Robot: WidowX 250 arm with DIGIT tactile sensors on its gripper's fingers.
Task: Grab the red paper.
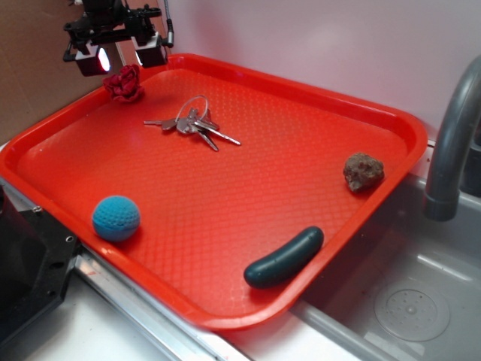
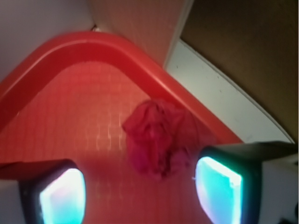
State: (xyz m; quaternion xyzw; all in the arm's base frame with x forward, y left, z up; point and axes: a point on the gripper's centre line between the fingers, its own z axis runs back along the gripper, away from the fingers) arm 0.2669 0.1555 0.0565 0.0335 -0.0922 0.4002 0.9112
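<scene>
I should move my gripper over the paper's crumpled middle (image 2: 159, 137) and lower it before closing, because the red paper lies ahead of the gap (image 2: 140, 198) between my gripper's fingers.
The red paper (image 1: 125, 83), a dark red crumpled wad like a rose, lies in the far left corner of the orange-red tray (image 1: 316, 105). My gripper (image 1: 122, 57) hangs just above and behind it, open, with nothing between its fingers. In the wrist view the red paper (image 2: 159, 140) sits just ahead of the gap, nearer the right pad (image 2: 218, 191) than the left pad (image 2: 63, 196). The gripper (image 2: 140, 193) is wide open there, above bare tray floor.
A bunch of keys (image 1: 192, 124) lies in the middle of the tray, a blue ball (image 1: 116, 218) near the front left, a dark green pickle-shaped object (image 1: 284, 258) at the front, a brown rock (image 1: 364, 171) at right. The tray rim (image 2: 154, 70) curves close behind the paper. A grey faucet (image 1: 451, 143) and sink stand right.
</scene>
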